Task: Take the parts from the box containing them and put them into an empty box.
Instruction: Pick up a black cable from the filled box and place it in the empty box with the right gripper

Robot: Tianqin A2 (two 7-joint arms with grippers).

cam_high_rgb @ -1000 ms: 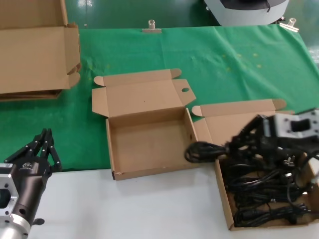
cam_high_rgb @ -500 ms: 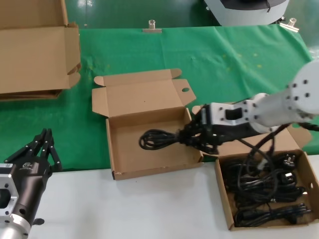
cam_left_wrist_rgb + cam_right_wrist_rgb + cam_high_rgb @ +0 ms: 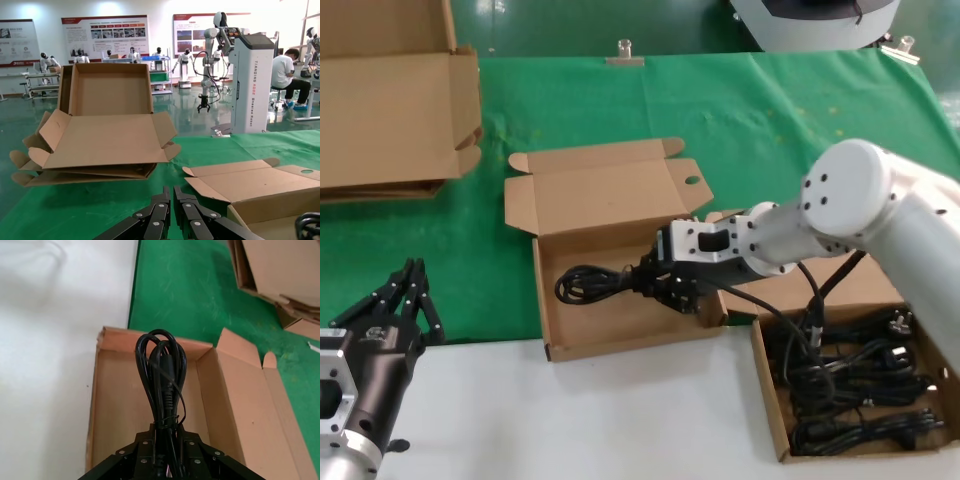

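My right gripper is lowering the black power cord's loops (image 3: 588, 285), which hang between the sides of the middle cardboard box. It should keep lowering them into the box, down to its empty bottom (image 3: 610, 325), and let go there.
My right gripper (image 3: 650, 280) is shut on a black looped power cord (image 3: 588, 281) and holds it over the inside of the middle cardboard box (image 3: 620, 330), the one with a tiny dark speck on its open lid. The right wrist view shows the cord (image 3: 161, 372) sticking out from the gripper (image 3: 165, 432) above that box's floor (image 3: 120, 415). Several more black cords (image 3: 850, 385) lie in the box at the right (image 3: 772, 415). My left gripper (image 3: 405, 290) is shut and empty at the lower left, over the green mat's edge; it also shows in the left wrist view (image 3: 172, 197).
Big open cardboard boxes (image 3: 385, 110) are stacked at the far left on the green mat (image 3: 770, 120). The white table edge (image 3: 570, 420) runs along the front. A metal clip (image 3: 623, 55) sits at the mat's back edge.
My right gripper carried the cord leftward from the right box's edge to over the middle box's inside. The left arm has not moved.
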